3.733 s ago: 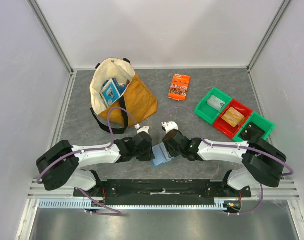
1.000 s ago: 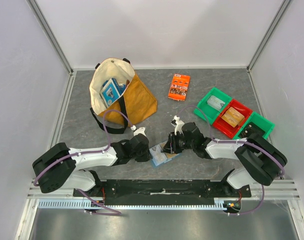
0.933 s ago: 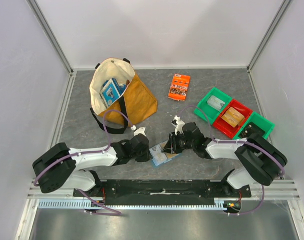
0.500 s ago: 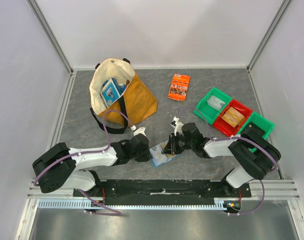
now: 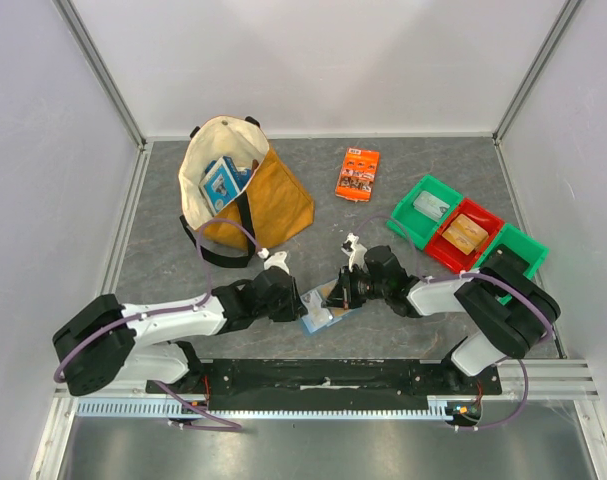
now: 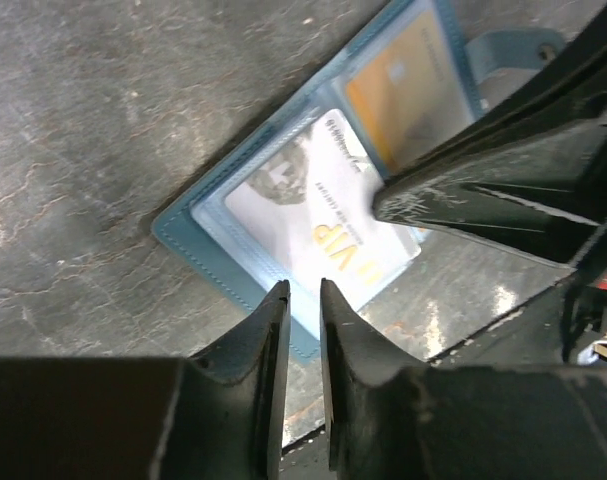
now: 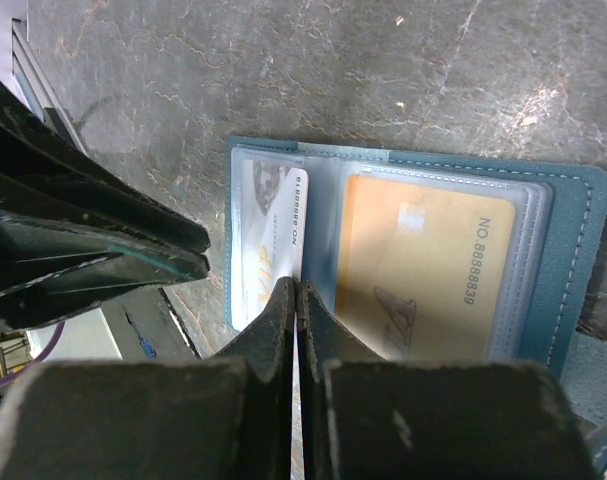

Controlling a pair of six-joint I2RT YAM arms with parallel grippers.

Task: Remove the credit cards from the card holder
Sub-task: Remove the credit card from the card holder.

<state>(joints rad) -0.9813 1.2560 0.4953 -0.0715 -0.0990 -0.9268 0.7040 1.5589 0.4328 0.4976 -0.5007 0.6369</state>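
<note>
The pocket's near edge is free below the fingers of my left gripper, so they should pinch that edge while my right gripper pulls the VIP card out.
The light-blue card holder lies open and flat near the table's front edge. One clear pocket holds a tan-orange card. The other pocket holds a pale card printed VIP. No dark grey-black card shows. My right gripper is shut, its tips down on the holder at the fold between the two pockets. My left gripper hangs over the holder's near edge beside the VIP card. Its jaws stand a narrow gap apart with nothing between them.
A tan tote bag with a blue-and-white box inside stands at the back left. An orange printed packet lies at the back middle. Green and red bins sit at the right. The two grippers' fingers almost meet over the holder.
The holder, plain blue 3.7 s ago, now lies open with both cards showing. Over the last second the left arm shifted and its gripper rose a little. The right gripper moved a little sideways and closed.
</note>
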